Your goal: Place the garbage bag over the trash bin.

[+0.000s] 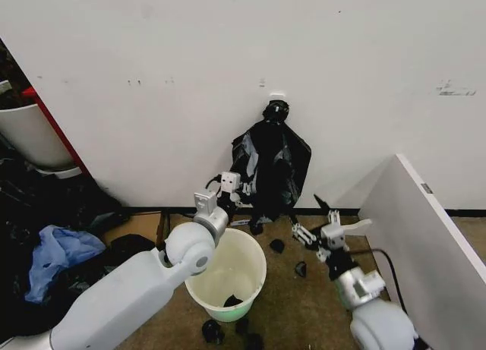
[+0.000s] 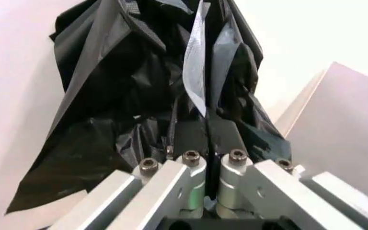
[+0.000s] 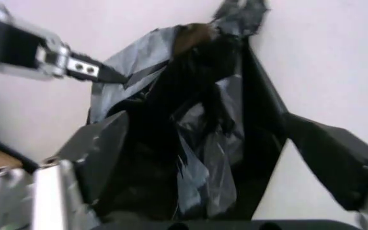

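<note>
My gripper will bring the garbage bag (image 1: 267, 187) away and leave the flat sheaf hanging when it pulls, because crumpled film (image 1: 250, 154) bulges out in front of the sheaf.
The trash bin (image 1: 256, 253), a small round white pail, stands open on the floor by the wall. Behind it a flat sheaf of black bags (image 1: 271, 168) hangs from a knot on the wall. My left gripper (image 1: 240, 186) reaches over the bin to the sheaf's left edge. Its fingers (image 2: 222, 132) are shut on a fold of glossy black film (image 2: 200, 72). I cannot tell a single garbage bag from the rest of the sheaf (image 3: 197, 120). My right gripper (image 1: 317, 228) hangs open just right of the sheaf, below its lower edge, holding nothing.
A white slanted panel (image 1: 425, 221) closes the right side. A heap of black bags with blue cloth (image 1: 61, 247) and a white tub with a red edge (image 1: 30, 134) stand at the left. Small black scraps (image 1: 277, 245) lie on the floor around the bin.
</note>
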